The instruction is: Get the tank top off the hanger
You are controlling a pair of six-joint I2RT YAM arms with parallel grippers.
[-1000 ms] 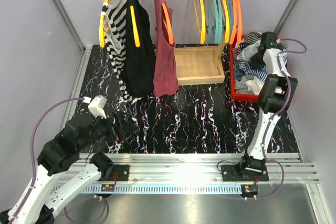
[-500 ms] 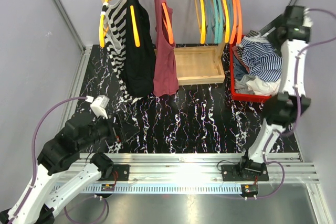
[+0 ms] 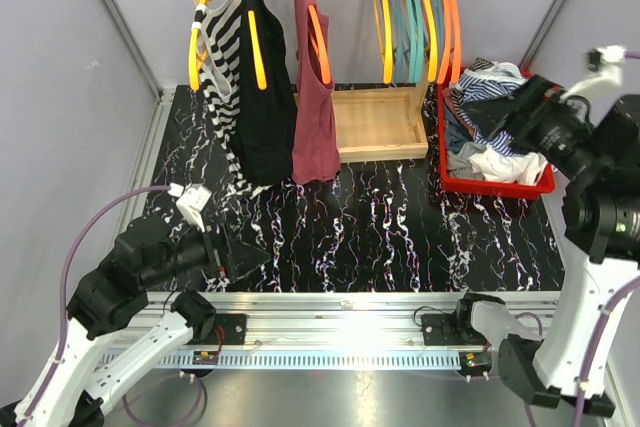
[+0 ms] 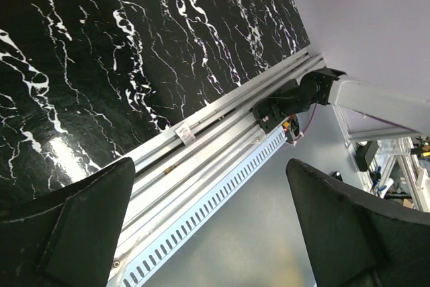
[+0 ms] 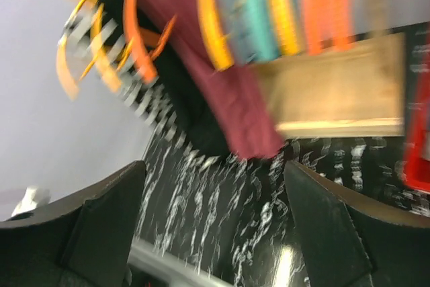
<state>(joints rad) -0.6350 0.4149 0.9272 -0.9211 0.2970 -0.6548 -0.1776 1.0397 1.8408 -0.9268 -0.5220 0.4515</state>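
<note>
My right gripper should go on to the orange hanger's near end (image 3: 324,69) before it closes on it, because it sticks out of the maroon tank top next to an open gap (image 3: 354,42).
Three tank tops hang on the wooden rail at the back left: a striped one (image 3: 218,67) and a black one (image 3: 262,117) on yellow hangers (image 3: 197,37), and a maroon one (image 3: 315,117) on an orange hanger (image 3: 320,42). My right gripper (image 3: 522,117) is raised high over the red basket, open and empty, far from the rail. Its blurred wrist view shows the maroon tank top (image 5: 235,99) beyond the right gripper (image 5: 215,233). My left gripper (image 3: 238,255) hovers low at the near left. The left gripper (image 4: 215,233) is open and empty over the table's front rail.
Several empty hangers (image 3: 420,17) in yellow, teal and orange hang at the rail's right end. The wooden rack base (image 3: 380,122) lies below them. A red basket (image 3: 495,187) at the right holds a heap of clothes (image 3: 490,97), a striped one on top.
My right arm lifted out of the red basket, swung up and toward the near right, and its gripper went from shut to open. The left arm barely shifted.
</note>
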